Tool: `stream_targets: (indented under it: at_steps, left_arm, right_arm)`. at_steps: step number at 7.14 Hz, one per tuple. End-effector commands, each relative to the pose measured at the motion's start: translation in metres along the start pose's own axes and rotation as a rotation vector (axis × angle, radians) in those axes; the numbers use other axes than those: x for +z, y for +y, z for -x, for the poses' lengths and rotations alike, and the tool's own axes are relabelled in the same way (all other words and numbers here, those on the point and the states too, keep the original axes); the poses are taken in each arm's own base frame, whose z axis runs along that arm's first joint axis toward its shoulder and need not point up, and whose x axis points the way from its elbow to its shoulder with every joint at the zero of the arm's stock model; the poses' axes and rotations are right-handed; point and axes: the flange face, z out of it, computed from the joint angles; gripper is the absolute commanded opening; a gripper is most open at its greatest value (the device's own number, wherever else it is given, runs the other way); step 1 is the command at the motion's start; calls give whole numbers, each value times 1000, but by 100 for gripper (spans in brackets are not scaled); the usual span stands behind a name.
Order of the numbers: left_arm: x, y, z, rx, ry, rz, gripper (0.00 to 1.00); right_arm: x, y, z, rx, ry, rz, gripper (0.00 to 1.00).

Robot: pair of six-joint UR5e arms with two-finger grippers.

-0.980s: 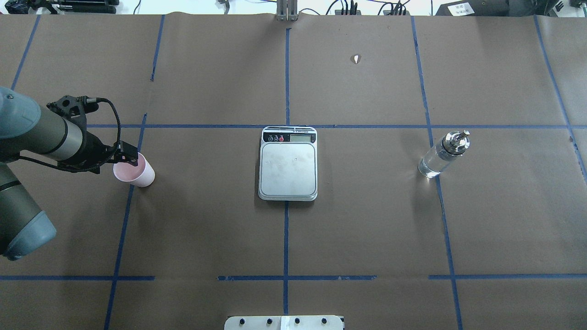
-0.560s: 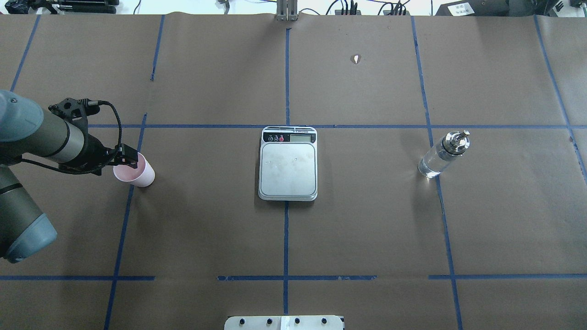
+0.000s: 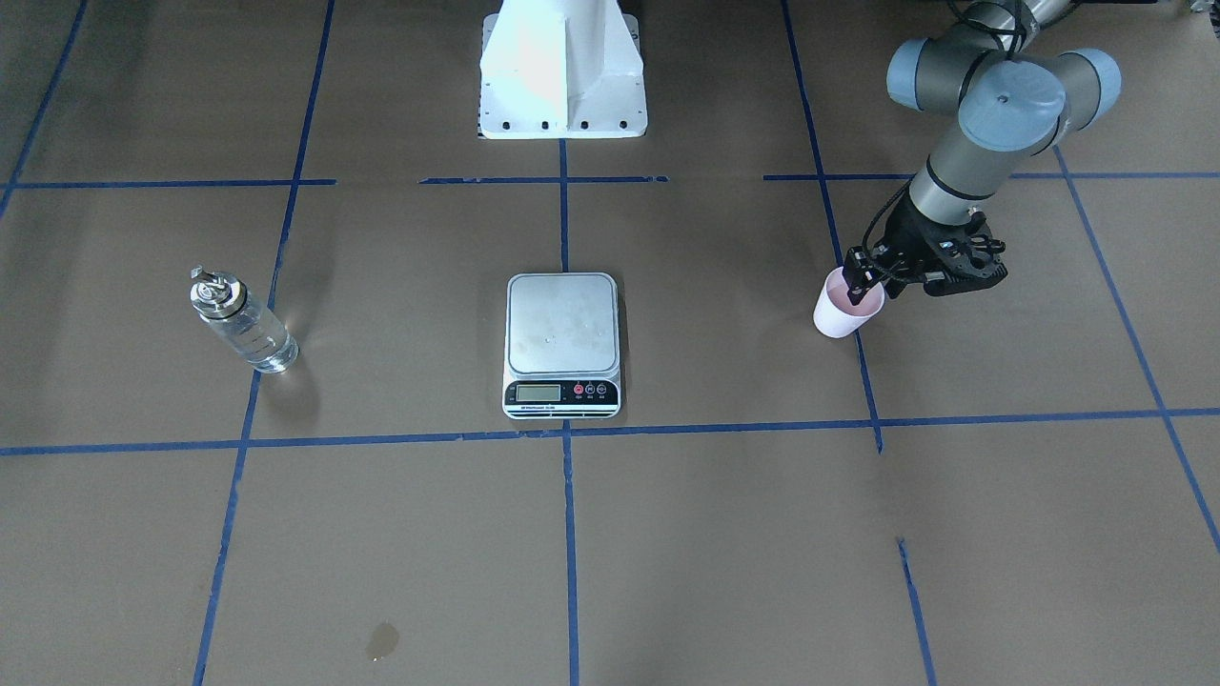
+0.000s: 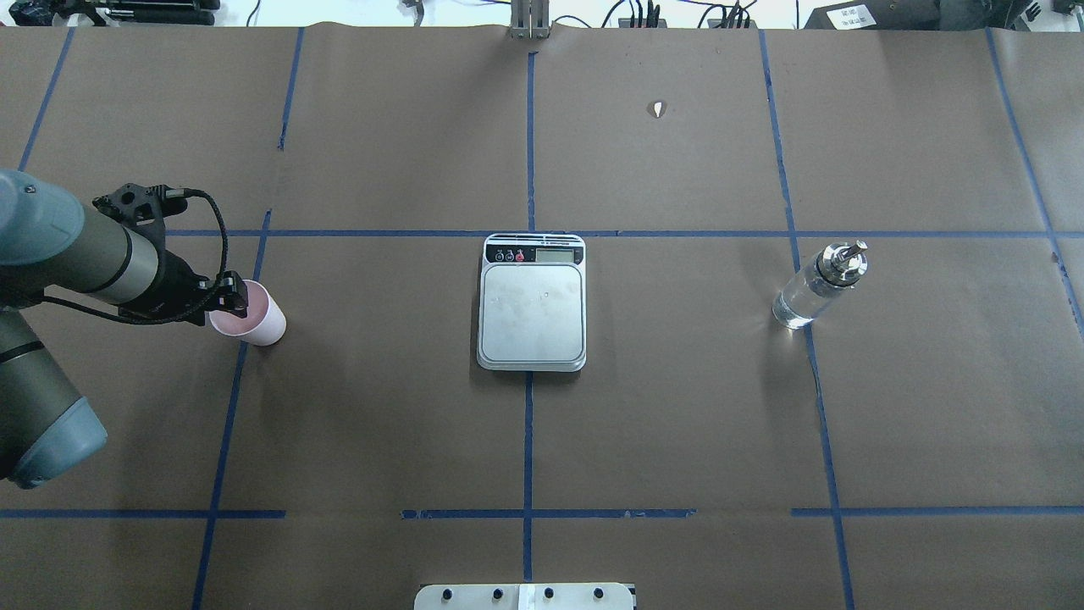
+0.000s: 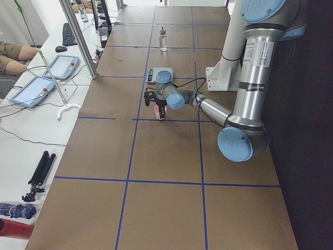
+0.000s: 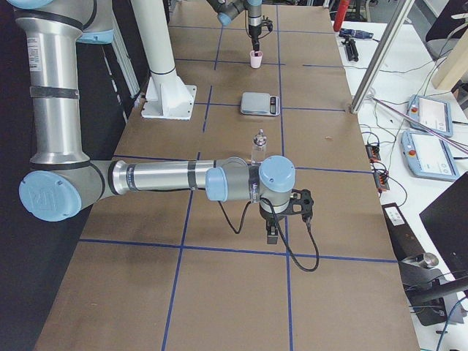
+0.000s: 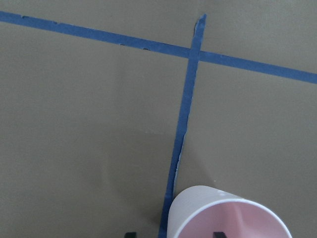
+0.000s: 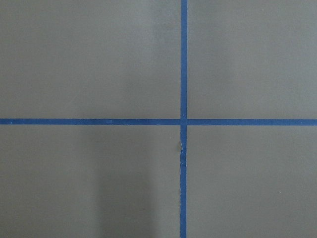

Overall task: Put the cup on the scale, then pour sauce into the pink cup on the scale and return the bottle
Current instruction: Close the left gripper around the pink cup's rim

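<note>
My gripper will set the pink cup on the scale, and the scale will stay switched off and give a blank reading then, because the display shows only plain grey.
The pink cup stands upright on the table at the left, well apart from the scale. My left gripper is open at the cup's rim. In the left wrist view one fingertip is outside the cup and the other is inside it, so the wall lies between them. The steel platform of the scale is bare. At the right stands the clear bottle with its metal pourer, holding clear sauce. My right gripper hangs over bare table near the front; whether it is open or shut I cannot tell.
Brown paper with blue tape lines covers the table. The white robot base stands at the near middle edge. A small stain marks the paper on the far side. Tablets and cables lie beyond the table's far edge.
My left gripper has sunk a little and shifted slightly right, so its fingers now sit lower over the cup's rim. Cup, scale and bottle have not moved.
</note>
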Motion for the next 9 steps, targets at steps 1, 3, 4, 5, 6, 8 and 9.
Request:
stream_targets:
  at_steps: [1, 3, 4, 5, 6, 8, 9]
  left_arm:
    - [4, 5, -3, 9, -5, 1, 53]
    - [11, 6, -2, 13, -18, -4, 51]
    - [12, 6, -1, 13, -21, -7, 43]
    - [10, 7, -3, 19, -16, -9, 25]
    - [7, 8, -5, 21, -11, -12, 13]
    - [5, 8, -6, 23, -14, -11, 0]
    - [-3, 10, -10, 24, -15, -7, 0]
  right_arm:
    - [0, 0, 0, -1, 0, -1, 100]
    - [-1, -1, 1, -2, -1, -2, 100]
    - [-1, -1, 1, -1, -3, -3, 100]
    - [-1, -1, 1, -2, -3, -2, 100]
    - [-1, -1, 1, 1, -4, -3, 100]
    - [-2, -1, 1, 0, -7, -3, 100]
    - [-7, 0, 6, -10, -5, -13, 100]
